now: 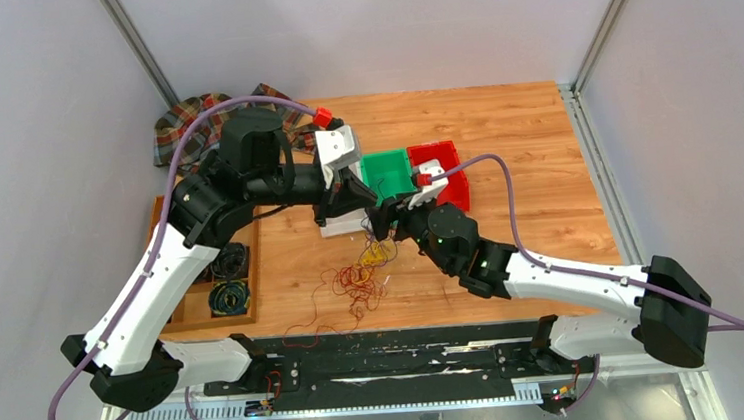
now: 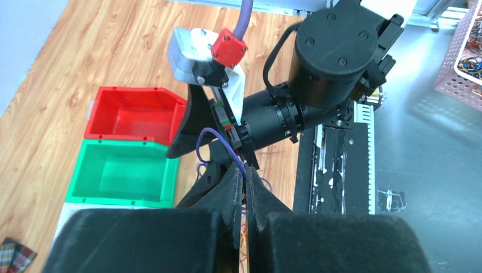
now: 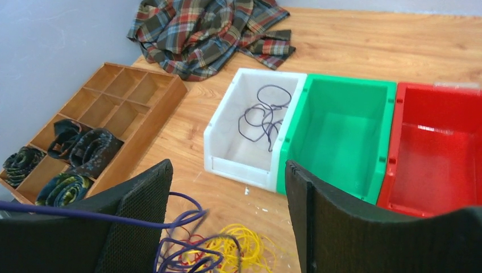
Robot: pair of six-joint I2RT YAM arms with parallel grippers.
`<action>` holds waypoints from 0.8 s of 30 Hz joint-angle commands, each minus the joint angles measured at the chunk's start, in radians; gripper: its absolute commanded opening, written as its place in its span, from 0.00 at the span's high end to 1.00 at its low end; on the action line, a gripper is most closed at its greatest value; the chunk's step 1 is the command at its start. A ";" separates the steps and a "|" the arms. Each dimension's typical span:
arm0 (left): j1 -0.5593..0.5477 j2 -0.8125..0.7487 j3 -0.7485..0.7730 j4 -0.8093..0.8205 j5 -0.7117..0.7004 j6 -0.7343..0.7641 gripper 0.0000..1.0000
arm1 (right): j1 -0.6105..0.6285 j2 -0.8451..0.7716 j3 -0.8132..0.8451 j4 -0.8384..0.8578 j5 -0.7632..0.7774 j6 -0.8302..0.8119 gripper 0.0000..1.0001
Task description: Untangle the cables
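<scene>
I can see the purple wire in my left gripper (image 2: 225,144) run into hanging purple loops, so next my right gripper grabs the loops (image 3: 191,251) and pulls them down clear.
The cables (image 1: 361,271) lie as a loose tangle of purple, red-brown and yellow wires on the wooden table in front of the bins. My left gripper (image 2: 245,173) is shut on a purple wire (image 2: 206,136), which loops up from its tips; in the top view it (image 1: 345,210) hovers above the tangle by the white bin. My right gripper (image 3: 227,170) is open just above the tangle, close beside the left one (image 1: 386,219). Purple strands (image 3: 182,219) cross its left finger (image 3: 136,216), and a yellow bundle (image 3: 244,247) lies below. One purple wire (image 3: 264,116) lies in the white bin.
A white bin (image 3: 227,165), a green bin (image 3: 341,142) and a red bin (image 3: 437,148) stand side by side behind the tangle. A wooden tray (image 3: 96,108) with dark coiled cords sits at the left. A plaid cloth (image 3: 210,28) lies at the back left.
</scene>
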 commanded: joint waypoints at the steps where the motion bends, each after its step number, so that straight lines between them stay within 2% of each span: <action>1: -0.006 0.004 0.063 0.001 0.029 0.042 1.00 | 0.010 -0.002 -0.105 0.073 0.074 0.076 0.28; 18: -0.006 0.046 0.274 -0.010 -0.094 0.148 1.00 | 0.010 -0.074 -0.374 0.086 0.195 0.201 0.25; 24: -0.006 0.050 0.279 -0.012 -0.097 0.157 1.00 | 0.010 -0.218 -0.384 0.062 0.094 0.118 0.24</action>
